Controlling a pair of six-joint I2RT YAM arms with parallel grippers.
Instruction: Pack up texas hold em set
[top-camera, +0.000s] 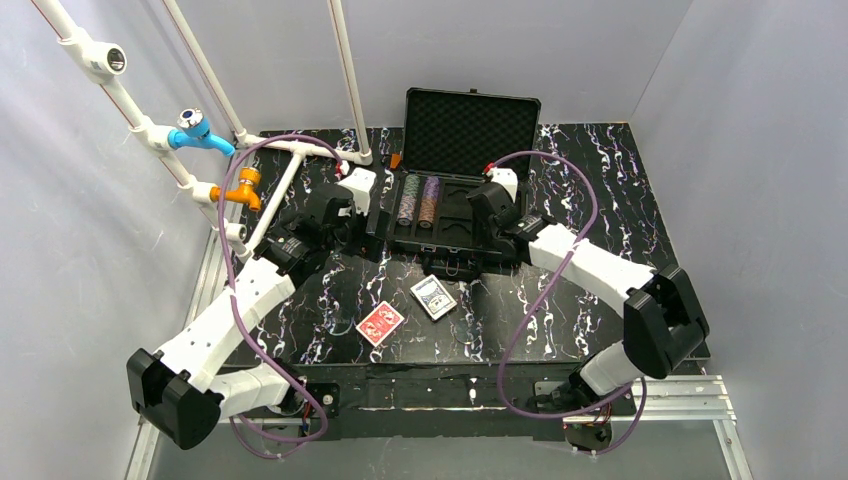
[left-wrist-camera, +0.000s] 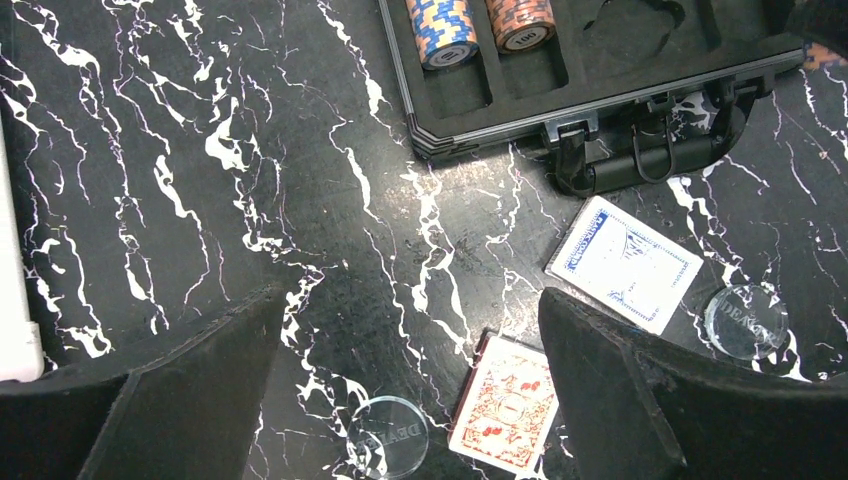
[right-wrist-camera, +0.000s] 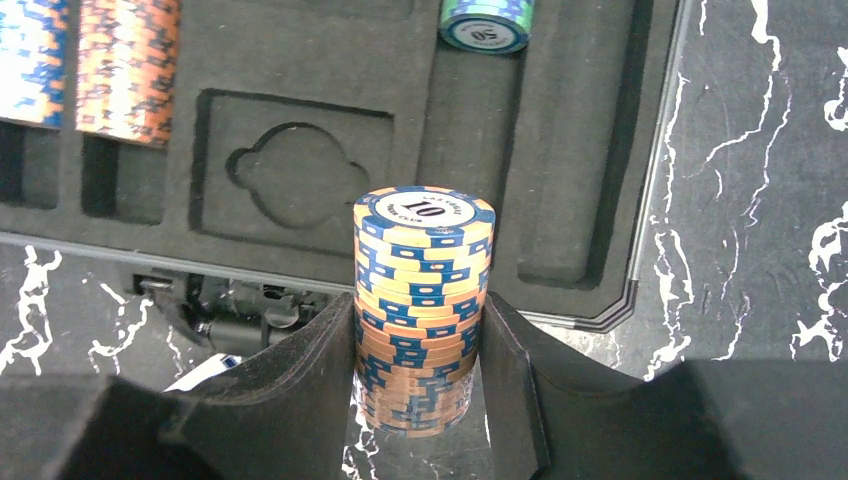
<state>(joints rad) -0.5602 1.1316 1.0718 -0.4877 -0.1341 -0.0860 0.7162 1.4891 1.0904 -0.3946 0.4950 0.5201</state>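
I should lay the orange-and-blue chips (right-wrist-camera: 424, 310) in the slot (right-wrist-camera: 467, 130) with my right gripper, then push them outward, as they are still tilted and short of the green stack.
The black briefcase (top-camera: 455, 232) lies open at the back middle, its foam-lined lid (top-camera: 472, 118) upright. Two rows of striped chips (top-camera: 418, 198) lie in its tray slots. My right gripper (right-wrist-camera: 420, 335) is shut on a stack of orange-and-blue chips (right-wrist-camera: 422, 270), held tilted over the case's front right corner. My left gripper (left-wrist-camera: 412, 305) hangs open and empty above the table, left of the case (left-wrist-camera: 590, 75). The red-backed deck (left-wrist-camera: 505, 405) and the blue-backed deck (left-wrist-camera: 625, 262) lie flat on the table in front of the case. In the top view the red deck (top-camera: 380, 323) and blue deck (top-camera: 433, 296) sit between the arms.
A clear dealer button (left-wrist-camera: 388, 435) lies beside the red deck, and a second clear disc (left-wrist-camera: 745, 320) right of the blue deck. A green chip stack (right-wrist-camera: 487, 22) sits in the tray. White pipes with blue and orange taps (top-camera: 205, 135) stand at the back left.
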